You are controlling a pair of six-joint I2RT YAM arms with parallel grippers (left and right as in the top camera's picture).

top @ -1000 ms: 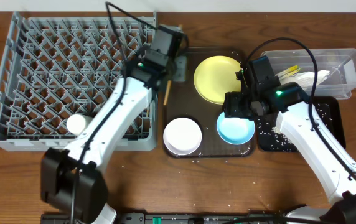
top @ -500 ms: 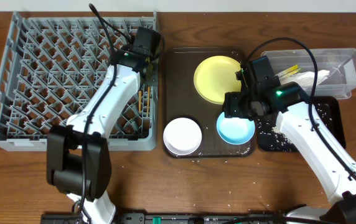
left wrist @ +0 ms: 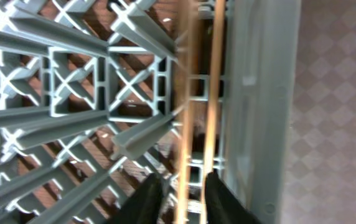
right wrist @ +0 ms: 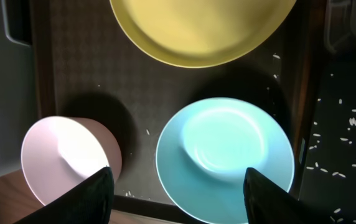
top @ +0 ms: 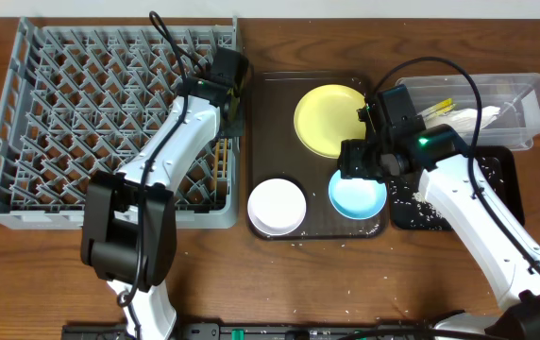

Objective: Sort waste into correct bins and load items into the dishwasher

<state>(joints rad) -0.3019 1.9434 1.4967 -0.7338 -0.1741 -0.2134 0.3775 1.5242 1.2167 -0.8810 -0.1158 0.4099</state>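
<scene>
My right gripper needs to move back over the black tray (top: 419,213) first, because it is hanging over the light-blue bowl (top: 358,196). My left gripper will then take the bowl to the rack.
My left gripper (top: 226,113) is low over the right side of the grey dish rack (top: 62,113). Its jaws stand narrowly apart (left wrist: 183,200). The two wooden chopsticks (left wrist: 198,93) run between the fingertips and lie apart from each other along the rack's right wall (top: 219,162). My right gripper (top: 357,168) is partly open and empty (right wrist: 178,202) above the light-blue bowl (right wrist: 224,155). The cream-white bowl (top: 277,205) and the pale-yellow plate (top: 329,118) sit on the brown tray. The white cup is hidden.
The brown serving tray (top: 272,123) lies between the rack and the bins. The clear tub (top: 520,94) holds the white napkin (top: 470,118) and the yellow-green sachet (top: 437,109). The black tray (top: 501,189) carries rice scraps (top: 412,203).
My left arm swung left from the serving tray's edge over the rack, and the chopsticks now lie in the rack. The arm now covers the white cup. The right arm has not moved.
</scene>
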